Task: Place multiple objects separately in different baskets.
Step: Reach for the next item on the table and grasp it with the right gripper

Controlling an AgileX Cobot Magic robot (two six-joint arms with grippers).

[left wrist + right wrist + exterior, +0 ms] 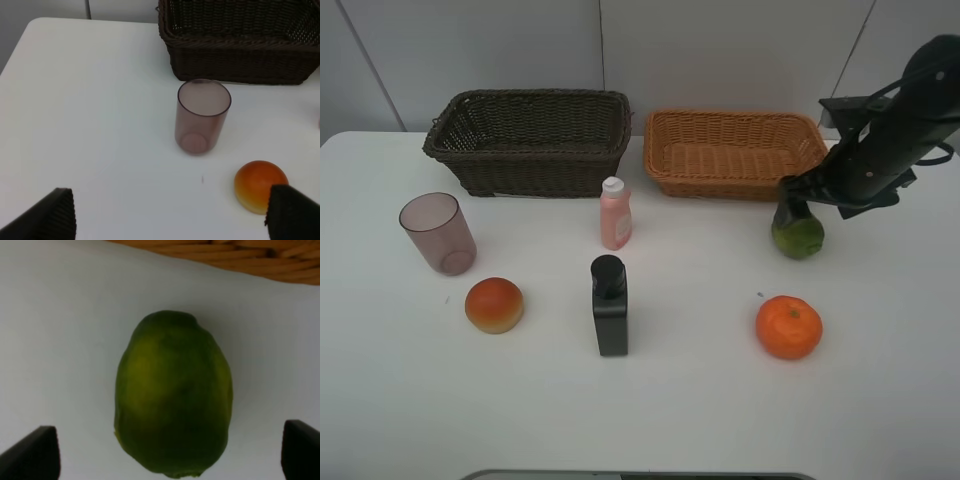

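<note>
The green lime's narrow way (173, 395) is in line with the open fingers of the robot's right gripper, so the gripper should go on down until they are on either side of the lime's middle (798, 237) before they close.
A green lime (799, 236) lies on the white table in front of the light tan basket (735, 152). My right gripper (797, 204) hangs over it, open, with a fingertip (31, 454) on each side of the lime (173, 396) and neither touching it. My left gripper (170, 220) is open too, short of the purple cup (202, 117) and the red-orange fruit (260, 184), and the exterior view does not show it. The dark brown basket (530, 140) stands at the back left. The pink bottle (615, 214), black bottle (609, 306) and orange (789, 327) stand free.
The cup (438, 233) and red-orange fruit (494, 305) sit at the left of the table (700, 410). The dark basket (240, 40) is just behind the cup. Both baskets stand side by side along the back edge, near a grey wall.
</note>
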